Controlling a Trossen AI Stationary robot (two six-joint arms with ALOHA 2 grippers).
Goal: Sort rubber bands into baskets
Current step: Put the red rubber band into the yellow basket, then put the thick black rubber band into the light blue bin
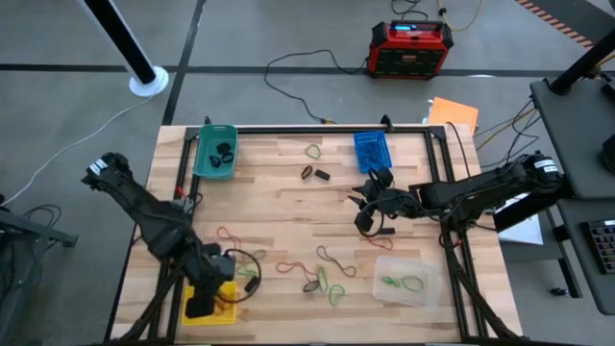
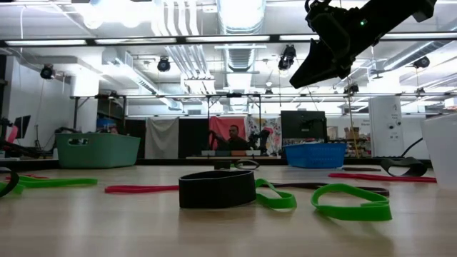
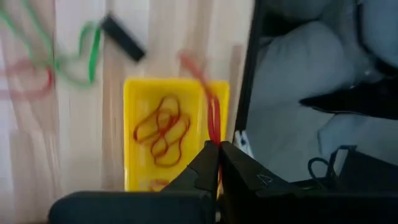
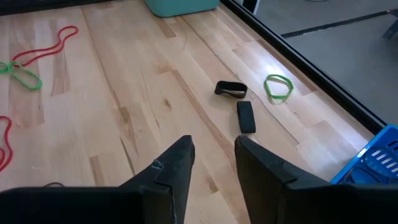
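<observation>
My left gripper continues toward the basket's open middle (image 3: 176, 134) until it can release inside, as the red-orange band (image 3: 214, 117) hangs over the yellow basket of matching bands.
My left gripper (image 1: 202, 300) is over the yellow basket (image 1: 223, 309) at the table's near left and is shut on a red-orange rubber band (image 3: 208, 106). That basket (image 3: 134, 124) holds several red-orange bands (image 3: 163, 130). My right gripper (image 1: 365, 207) hangs open and empty above the table's right middle (image 4: 214, 155), near the blue basket (image 1: 372, 149). The low view shows it high above the table (image 2: 332, 53). Two black bands (image 4: 231, 90) and a green band (image 4: 278, 87) lie ahead of it. The teal basket (image 1: 215, 151) holds black bands. The clear basket (image 1: 404, 281) holds a green band. My left gripper pinches one end of the red-orange band (image 3: 213, 138) between its two fingertips, coming from above. The band runs almost straight from the fingertips across the yellow basket's side toward its other end (image 3: 188, 60). I cannot tell whether that end lies on the table.
Loose red-orange, green and black bands (image 1: 322, 274) lie across the table's near middle, and more (image 1: 313, 151) lie at the far middle. A black frame rail (image 1: 317, 129) runs along the table's far edge. A red-and-black box (image 1: 411, 48) and cables are on the floor beyond.
</observation>
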